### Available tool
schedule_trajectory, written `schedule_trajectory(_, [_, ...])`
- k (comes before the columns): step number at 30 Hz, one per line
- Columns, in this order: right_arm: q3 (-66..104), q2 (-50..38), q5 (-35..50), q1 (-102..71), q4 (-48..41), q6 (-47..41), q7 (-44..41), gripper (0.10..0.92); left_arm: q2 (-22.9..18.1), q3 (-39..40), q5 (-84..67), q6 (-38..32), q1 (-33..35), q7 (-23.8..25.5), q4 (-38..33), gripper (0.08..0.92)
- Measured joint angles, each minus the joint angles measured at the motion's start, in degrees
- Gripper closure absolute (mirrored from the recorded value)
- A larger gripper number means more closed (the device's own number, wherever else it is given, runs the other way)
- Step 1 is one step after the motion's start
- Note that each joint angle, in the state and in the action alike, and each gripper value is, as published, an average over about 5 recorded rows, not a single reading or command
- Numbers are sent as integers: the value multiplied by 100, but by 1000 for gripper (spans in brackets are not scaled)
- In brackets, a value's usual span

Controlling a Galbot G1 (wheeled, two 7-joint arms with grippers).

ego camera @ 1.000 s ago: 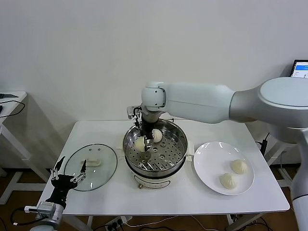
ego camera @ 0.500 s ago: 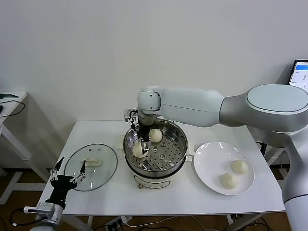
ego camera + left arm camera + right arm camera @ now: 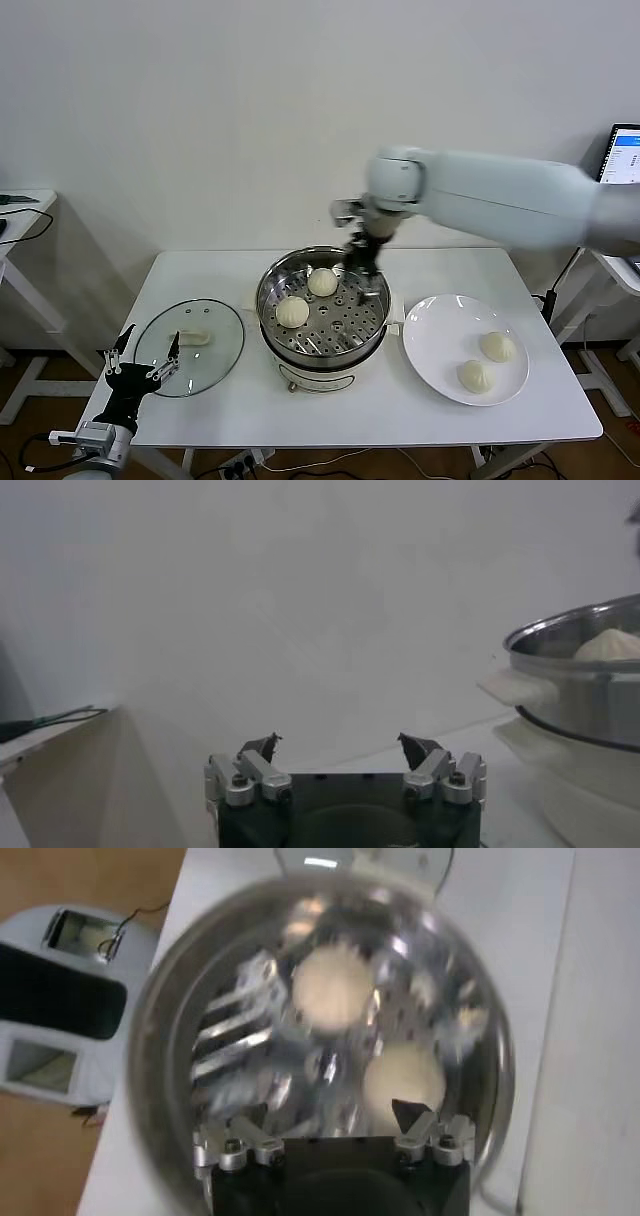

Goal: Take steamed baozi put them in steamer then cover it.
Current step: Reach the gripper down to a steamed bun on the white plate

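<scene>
The front baozi on the white plate (image 3: 476,376) should hold its shape when the robot lifts it, because the baozi in the steamer (image 3: 292,312) look round and free of dents.
The steel steamer (image 3: 375,312) stands mid-table in its white base and holds two baozi, one (image 3: 292,312) at its left and one (image 3: 322,282) at the back. Both show in the right wrist view, one (image 3: 332,990) and the other (image 3: 403,1076). Two more baozi, one (image 3: 498,346) and another (image 3: 473,376), lie on the white plate (image 3: 435,335) to the right. My right gripper (image 3: 362,272) is open and empty above the steamer's back right rim; it also shows in the right wrist view (image 3: 330,1114). The glass cover (image 3: 189,347) lies flat at the table's left. My left gripper (image 3: 140,366) is open, parked well above table height at the front left.
The table's front edge (image 3: 330,440) runs below the steamer. A side desk (image 3: 20,205) stands at the far left and a screen (image 3: 623,142) at the far right. The steamer's side (image 3: 590,695) shows in the left wrist view.
My right gripper let go of a baozi at the steamer's left, then rose and swung right to the steamer's back right rim. The left arm has not moved.
</scene>
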Motion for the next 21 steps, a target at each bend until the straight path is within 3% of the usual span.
schedule_trajectory(10, [511,-1645,-1291,-831,252,477,-444,203,-21,40,41,2,16,-26,-30,177])
schedule_trajectory(21, [1722,-2263,-2399,-2475,45,672,-551,203,-26,64,51,-4,-6,-26,37,177])
